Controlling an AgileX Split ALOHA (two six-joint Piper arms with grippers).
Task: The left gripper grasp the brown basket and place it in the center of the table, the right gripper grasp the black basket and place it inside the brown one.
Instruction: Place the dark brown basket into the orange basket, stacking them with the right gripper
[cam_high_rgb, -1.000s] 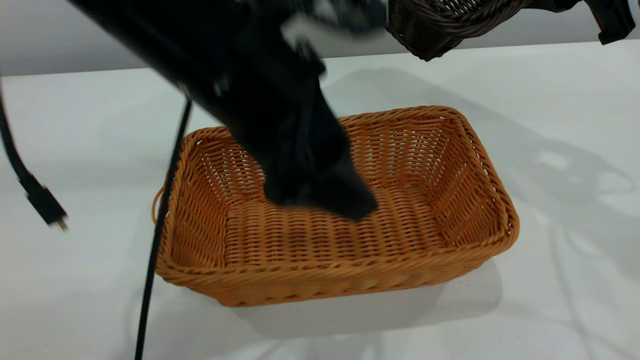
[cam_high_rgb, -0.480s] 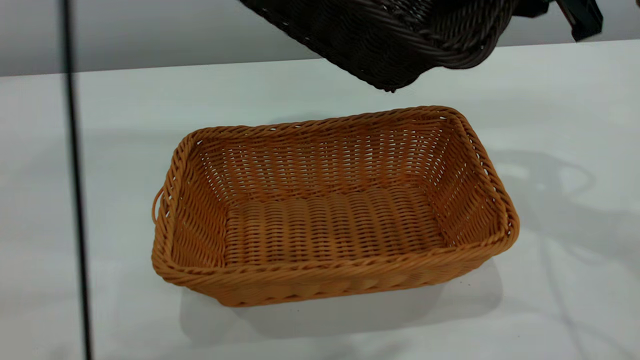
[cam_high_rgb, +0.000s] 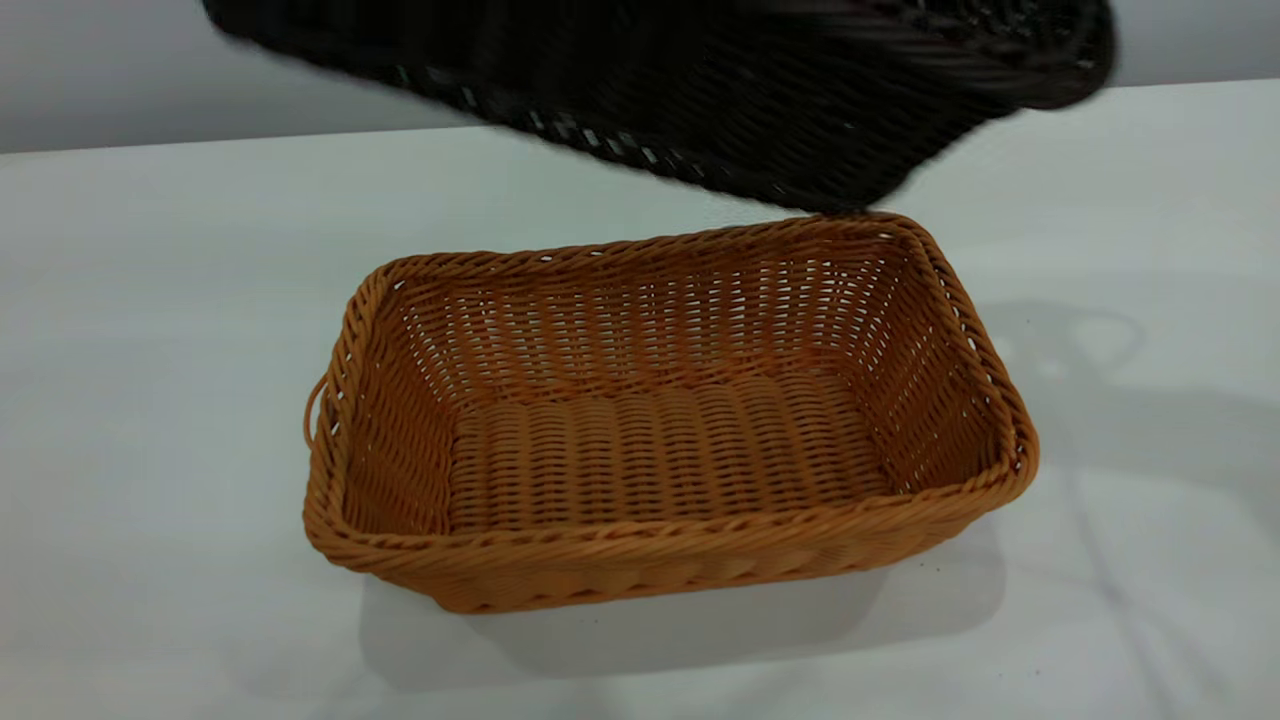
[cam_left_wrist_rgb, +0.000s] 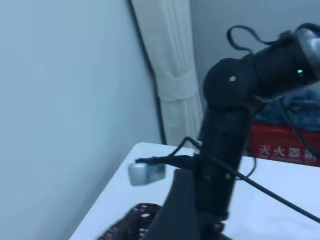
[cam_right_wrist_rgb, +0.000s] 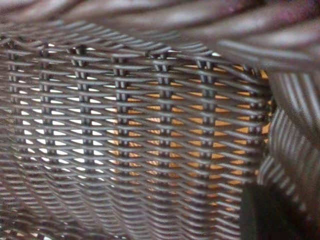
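Observation:
The black basket is hanging at a tilt with its low corner over the brown basket's far rim, so the robot's right gripper should make it level over the brown basket's opening before lowering it.
The brown basket rests upright in the middle of the table with nothing inside, its loop handle on the left short end. The black basket hangs tilted in the air above its far rim, with its lowest corner just over the far right corner. In the right wrist view the black basket's weave fills the picture, and orange shows through the gaps. A dark finger of my right gripper presses against the basket's wall. The left wrist view looks at the right arm. Neither gripper appears in the exterior view.
A grey wall runs behind the table's far edge. The left wrist view also shows a pale curtain, a red box and a corner of the black basket. White tabletop lies on all sides of the brown basket.
The left arm rose out of the brown basket and left the exterior view with its cable. The black basket swung in from the upper right, leftward and lower, over the brown basket's far rim.

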